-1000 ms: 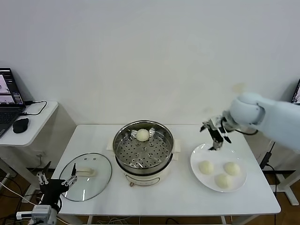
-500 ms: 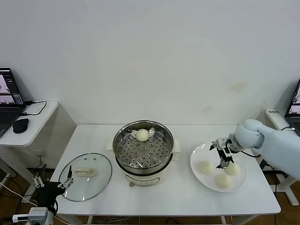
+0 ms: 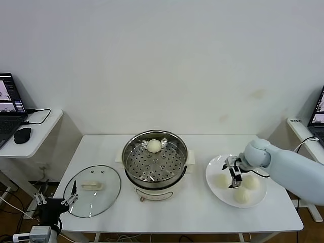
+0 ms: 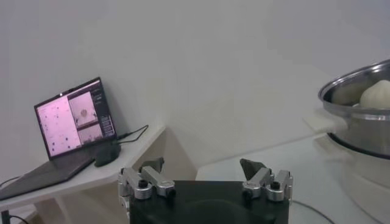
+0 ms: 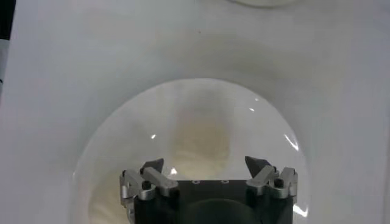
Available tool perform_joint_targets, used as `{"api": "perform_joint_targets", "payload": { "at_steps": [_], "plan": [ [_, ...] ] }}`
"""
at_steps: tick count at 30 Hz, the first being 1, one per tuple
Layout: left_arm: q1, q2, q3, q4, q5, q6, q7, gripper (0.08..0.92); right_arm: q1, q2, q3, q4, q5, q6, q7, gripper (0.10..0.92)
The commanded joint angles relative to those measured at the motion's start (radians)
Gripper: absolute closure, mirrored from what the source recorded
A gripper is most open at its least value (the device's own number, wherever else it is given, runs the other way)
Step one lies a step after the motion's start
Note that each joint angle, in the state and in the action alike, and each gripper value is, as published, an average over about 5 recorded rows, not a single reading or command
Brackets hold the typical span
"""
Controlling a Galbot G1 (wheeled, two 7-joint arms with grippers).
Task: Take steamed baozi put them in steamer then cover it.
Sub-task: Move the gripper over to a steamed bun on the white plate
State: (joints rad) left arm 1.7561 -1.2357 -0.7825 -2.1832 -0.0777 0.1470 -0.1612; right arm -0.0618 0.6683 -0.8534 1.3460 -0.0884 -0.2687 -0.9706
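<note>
I expect this baozi [image 3: 221, 180] to come away cleanly and alone when I lift it, because a part of the white plate [image 3: 231, 192] lies between it and the others.
The steel steamer [image 3: 154, 164] stands mid-table with one baozi [image 3: 154, 146] on its perforated tray. Three more baozi [image 3: 241, 195] lie on a white plate [image 3: 211, 169] at the right. My right gripper [image 3: 234, 173] is open and empty, low over the plate between the left baozi [image 3: 221, 179] and the right one [image 3: 250, 181]. In the right wrist view the open gripper [image 5: 204, 164] hangs just above a baozi [image 5: 198, 141] on the plate [image 5: 116, 146]. The glass cover [image 3: 101, 195] with its cream handle [image 3: 91, 186] lies on the table left of the steamer. My left gripper [image 3: 53, 202] is open, parked at the table's front left corner.
A side table at the far left holds a laptop [image 3: 10, 109] and a mouse [image 3: 22, 135]. The left wrist view shows my open left gripper [image 4: 202, 165], the laptop [image 4: 73, 119] and the steamer's rim [image 4: 356, 91] with a baozi [image 4: 378, 94].
My right gripper has moved from above the plate's far edge down and inward, now low among the baozi on the plate. The left gripper has sunk slightly.
</note>
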Motion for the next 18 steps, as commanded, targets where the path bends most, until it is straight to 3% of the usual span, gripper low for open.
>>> {"api": "perform_joint_targets", "payload": {
  "at_steps": [1, 18],
  "plan": [
    [0.0, -0.001, 0.001, 0.001, 0.0, 0.0, 0.0, 0.177, -0.045, 0.035, 0.034, -0.038, -0.018, -0.001, 0.004, 0.209],
    [-0.003, -0.007, 0.006, 0.004, 0.002, -0.002, -0.002, 0.177, -0.037, 0.05, 0.052, -0.056, -0.023, -0.007, 0.007, 0.381]
  ]
}}
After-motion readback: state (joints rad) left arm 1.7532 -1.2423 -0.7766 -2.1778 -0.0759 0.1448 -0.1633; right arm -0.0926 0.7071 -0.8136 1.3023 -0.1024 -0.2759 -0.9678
